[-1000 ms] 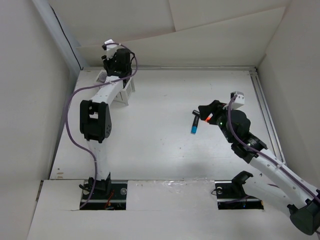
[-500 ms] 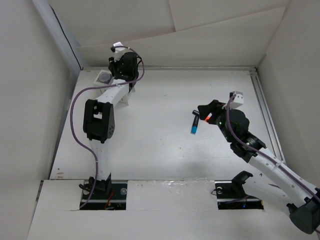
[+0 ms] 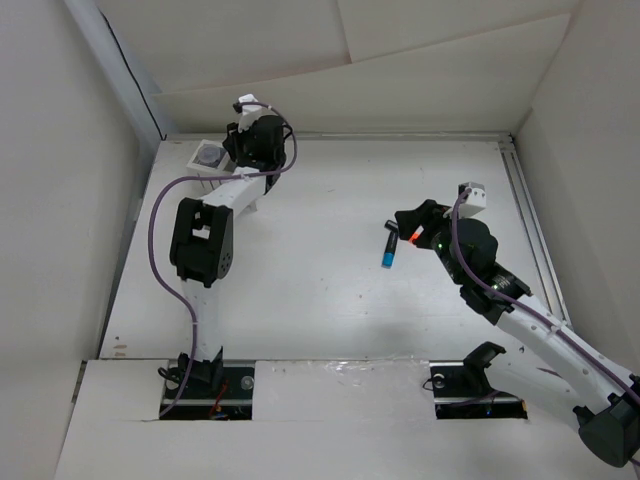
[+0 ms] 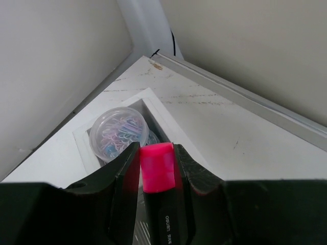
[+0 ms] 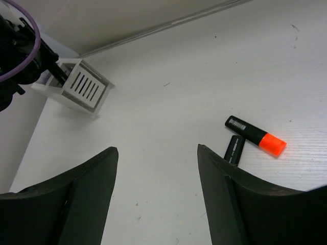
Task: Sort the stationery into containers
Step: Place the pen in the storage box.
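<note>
The orange-ended marker is beside my hovering right gripper, so that gripper should move back to give my left gripper room to take the blue-ended marker (image 3: 390, 250).
My left gripper (image 3: 256, 143) is at the far left corner, shut on a black marker with a pink end (image 4: 157, 164), and holds it just over the white slatted box (image 3: 197, 148). In the left wrist view my left gripper (image 4: 156, 149) is above the box's rim (image 4: 153, 98). One compartment holds a round clear tub of paper clips (image 4: 117, 135); it also shows from the top (image 3: 208, 155). My right gripper (image 3: 406, 224) is open and empty beside a blue-ended marker (image 3: 387, 250). In the right wrist view an orange-ended marker (image 5: 254, 136) and a second black marker (image 5: 234, 149) lie just right of my right gripper (image 5: 156, 149).
The box (image 5: 77, 87) stands in the back left corner, a little clear of the side wall, with the left arm (image 5: 20, 48) over it. A raised rail (image 4: 240, 99) runs along the back edge. White walls enclose the table on three sides.
My left gripper has moved right and slightly nearer with the pink marker, uncovering the box's left compartment and the round tub. The right arm and the markers by it have not moved.
</note>
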Tool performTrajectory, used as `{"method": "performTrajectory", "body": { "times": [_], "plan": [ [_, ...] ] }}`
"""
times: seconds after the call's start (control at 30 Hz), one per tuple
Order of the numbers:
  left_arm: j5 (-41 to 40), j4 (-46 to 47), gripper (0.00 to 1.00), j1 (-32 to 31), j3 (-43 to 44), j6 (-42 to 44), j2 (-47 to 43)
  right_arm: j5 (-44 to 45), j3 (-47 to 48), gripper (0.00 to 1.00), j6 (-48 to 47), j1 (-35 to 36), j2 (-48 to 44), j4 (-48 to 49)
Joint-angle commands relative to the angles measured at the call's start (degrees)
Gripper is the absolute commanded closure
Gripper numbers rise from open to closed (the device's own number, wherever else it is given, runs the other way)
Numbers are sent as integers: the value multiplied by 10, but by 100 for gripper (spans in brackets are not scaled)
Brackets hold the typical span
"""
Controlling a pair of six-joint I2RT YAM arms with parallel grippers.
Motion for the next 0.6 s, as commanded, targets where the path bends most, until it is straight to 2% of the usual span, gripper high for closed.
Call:
{"method": "performTrajectory", "body": {
  "times": [0.0,0.1,0.3,0.47,0.5,0.57],
  "plan": [
    [-20,34,83,-11,1,13,-21,-4,-2,30,-5,-4,-1,32],
    [-20,34,71,-17,-6,13,-44,-4,-2,29,-5,-4,-1,32],
    [-15,17,64,-23,-30,-3,-76,-4,-2,26,-5,-4,-7,32],
    [4,-28,64,-30,-23,-44,-113,15,-2,26,-5,-4,-7,32],
    [14,-43,67,-36,-23,-62,-124,20,-2,26,-5,-4,0,32],
    [55,-59,69,-45,-10,-79,-154,25,-2,34,-5,-4,11,32]
  ]
}}
